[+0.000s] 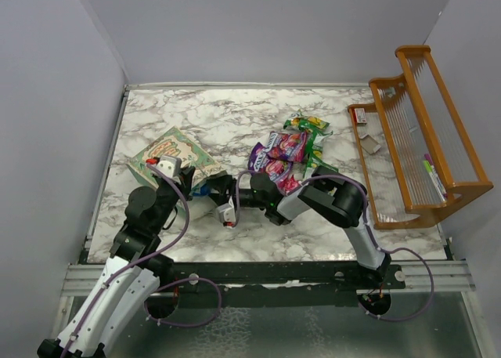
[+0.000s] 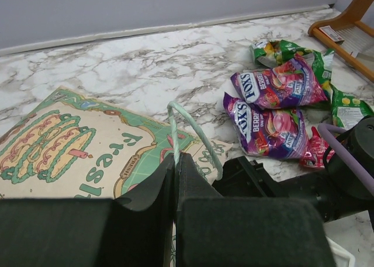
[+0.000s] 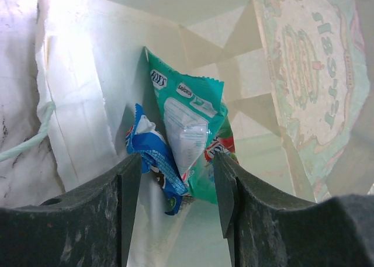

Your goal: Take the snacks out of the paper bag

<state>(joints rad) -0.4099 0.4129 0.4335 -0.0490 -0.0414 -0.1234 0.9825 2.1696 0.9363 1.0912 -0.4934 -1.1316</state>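
The green packet (image 3: 188, 129) sits deep in the paper bag past my right gripper's open fingers, so next I reach farther in and close on its top end (image 3: 201, 94).
The pale-green paper bag (image 1: 168, 150) lies flat on the marble table at the left, printed side up (image 2: 70, 144). My left gripper (image 2: 175, 162) is shut on the bag's pale cord handle (image 2: 193, 124). My right gripper (image 3: 176, 185) is inside the bag's cream interior (image 3: 87, 74), open, with a blue packet (image 3: 152, 156) and a green packet (image 3: 187, 121) lying between its fingers. In the top view the right gripper (image 1: 210, 190) reaches into the bag's mouth. Outside the bag lie two purple packets (image 1: 280, 156) (image 2: 274, 83) and green ones (image 1: 308, 127) (image 2: 280, 48).
An orange wooden rack (image 1: 423, 131) (image 2: 350, 21) stands along the table's right edge with a few small items in it. Grey walls close in the table at the back and both sides. The right arm (image 1: 337, 201) stretches across the near middle.
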